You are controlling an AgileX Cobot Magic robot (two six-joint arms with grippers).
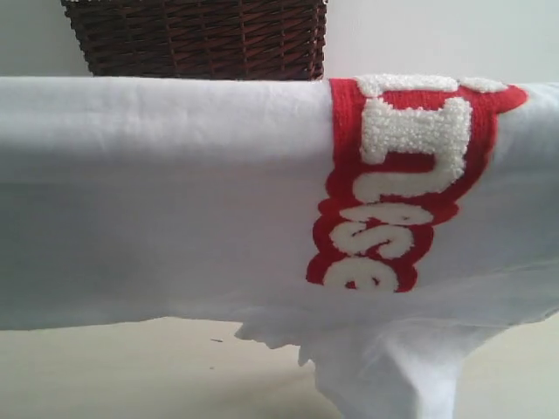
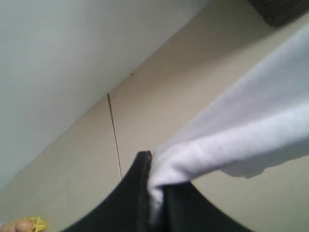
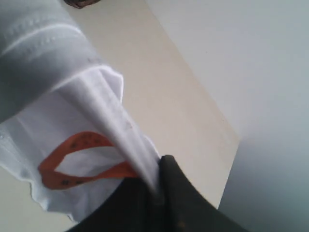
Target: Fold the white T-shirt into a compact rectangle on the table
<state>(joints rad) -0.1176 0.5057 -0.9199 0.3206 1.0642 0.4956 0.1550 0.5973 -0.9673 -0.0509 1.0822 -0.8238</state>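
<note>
My gripper should lay the T-shirt down, because the white T-shirt's lower part (image 1: 384, 362) hangs bunched below the red patch. My right gripper should then spread that part (image 1: 410, 384) before I fold.
The white T-shirt (image 1: 175, 201) hangs stretched across the whole exterior view, lifted off the table (image 1: 113, 371), with its red patch and fuzzy white letters (image 1: 402, 183) turned sideways at the right. Its lower part droops toward the table at the bottom right. Neither gripper shows in the exterior view. In the left wrist view my left gripper (image 2: 157, 193) is shut on a bunched white edge of the shirt (image 2: 231, 140). In the right wrist view my right gripper (image 3: 157, 186) is shut on another fold of the shirt (image 3: 72, 96), beside an orange loop of its design (image 3: 72, 162).
A dark wicker basket (image 1: 201, 37) stands behind the raised shirt at the back, against the pale wall (image 1: 437, 35). A thin seam line (image 2: 114, 137) crosses the table under the left gripper. A small yellow object (image 2: 36, 224) lies near a table edge.
</note>
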